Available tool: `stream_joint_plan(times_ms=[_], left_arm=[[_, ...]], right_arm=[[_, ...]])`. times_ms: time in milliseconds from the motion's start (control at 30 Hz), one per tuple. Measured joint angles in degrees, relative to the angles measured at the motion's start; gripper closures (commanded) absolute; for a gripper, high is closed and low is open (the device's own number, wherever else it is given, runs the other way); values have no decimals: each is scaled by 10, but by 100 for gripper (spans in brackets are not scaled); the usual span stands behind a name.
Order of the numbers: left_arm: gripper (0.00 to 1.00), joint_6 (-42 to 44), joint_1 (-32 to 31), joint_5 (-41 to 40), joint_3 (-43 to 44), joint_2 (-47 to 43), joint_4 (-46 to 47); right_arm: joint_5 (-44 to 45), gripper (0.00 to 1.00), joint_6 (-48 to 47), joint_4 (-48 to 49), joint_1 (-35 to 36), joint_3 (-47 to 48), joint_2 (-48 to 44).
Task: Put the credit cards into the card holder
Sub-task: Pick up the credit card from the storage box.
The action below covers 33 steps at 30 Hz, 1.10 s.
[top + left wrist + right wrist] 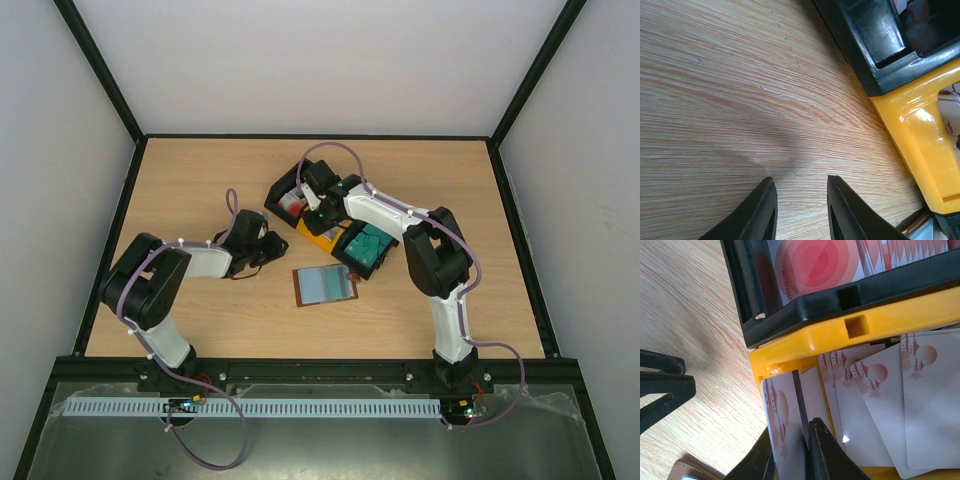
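I should open my right gripper's fingers, because the white credit card [781, 402] lies at a slant across them inside the yellow bin. I should then grip its lower end [791, 452] squarely before I lift the card.
My right gripper [792, 432] is shut on a white credit card with pink marks [780, 410], held on edge over the yellow bin [805, 342]. Several more white cards [890, 410] lie loose in that bin. Red-marked cards [815, 262] stand in a black bin [290, 200], and teal cards [367, 243] lie in another black bin. The brown card holder [325, 284] lies open on the table, its pale pockets facing up; its corner shows in the right wrist view [690, 471]. My left gripper [801, 180] is open and empty, low over bare wood left of the bins.
The black bin [875, 40] and the yellow bin [925, 145] sit close to the right of my left fingers. The wooden table [200, 180] has dark raised edges and white walls around it. My left gripper shows at the left edge of the right wrist view [660, 385].
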Motion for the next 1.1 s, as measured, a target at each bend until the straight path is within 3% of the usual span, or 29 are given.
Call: stream_joint_plan(times_ms=[367, 533, 700, 800, 900, 1000, 1100], left_arm=[[70, 0, 0, 0, 0, 0, 0], [69, 0, 0, 0, 0, 0, 0], [69, 0, 0, 0, 0, 0, 0], [70, 0, 0, 0, 0, 0, 0], [70, 0, 0, 0, 0, 0, 0], [70, 0, 0, 0, 0, 0, 0], [70, 0, 0, 0, 0, 0, 0]], right_arm=[[6, 90, 6, 0, 0, 0, -19], [5, 98, 8, 0, 0, 0, -27], [5, 98, 10, 1, 0, -4, -27], [6, 86, 10, 3, 0, -10, -27], [18, 63, 14, 5, 0, -14, -27], [31, 52, 14, 7, 0, -15, -27], [32, 48, 9, 10, 0, -17, -26]])
